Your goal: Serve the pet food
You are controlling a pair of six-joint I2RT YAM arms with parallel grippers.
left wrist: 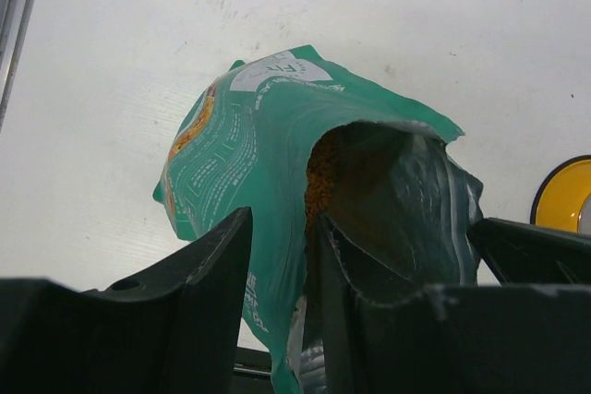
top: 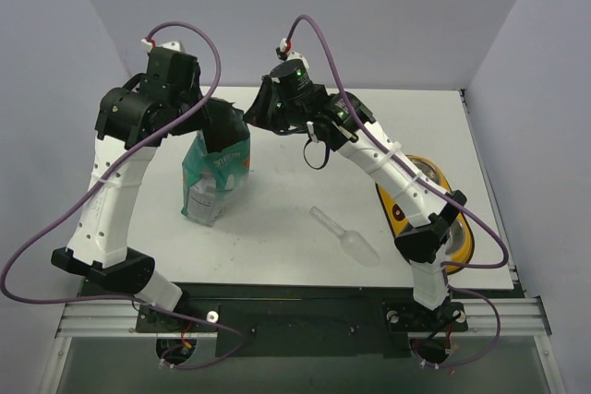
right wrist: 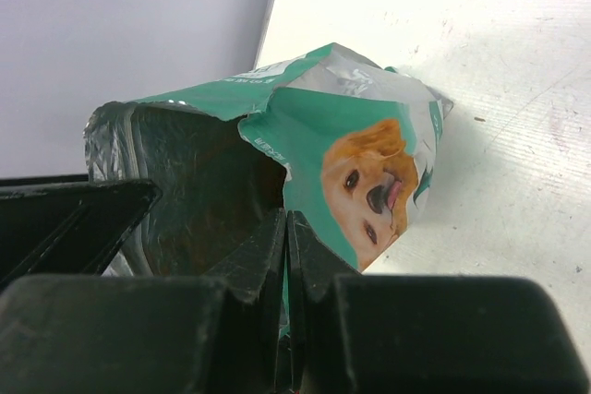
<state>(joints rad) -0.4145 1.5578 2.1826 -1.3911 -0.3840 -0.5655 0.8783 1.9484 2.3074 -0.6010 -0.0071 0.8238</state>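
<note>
The bag's near side point(left wrist: 281, 260) is between the open fingers of my left gripper, so next I clamp that side before my right gripper lets go of the bag's rim to go to the scoop point(top: 351, 242).
The teal-green bag point(top: 214, 173) stands upright on the table's left half, its torn top open. Pet food point(left wrist: 321, 182), golden-brown kibble, shows inside the mouth in the left wrist view. My left gripper point(left wrist: 282, 246) is open, its jaws standing apart on either side of the bag's point(left wrist: 249, 145) near wall, with a gap on the outer side. In the top view it point(top: 222, 131) is at the bag's top. My right gripper point(right wrist: 288, 228) is shut on the bag's point(right wrist: 369, 136) rim, beside the dog picture, and it point(top: 251, 113) reaches in from the right.
A clear plastic scoop point(top: 346, 232) lies on the table right of centre. A yellow bowl point(top: 454, 219) sits at the right, partly hidden under the right arm; its edge point(left wrist: 565, 196) shows in the left wrist view. Grey walls stand on three sides.
</note>
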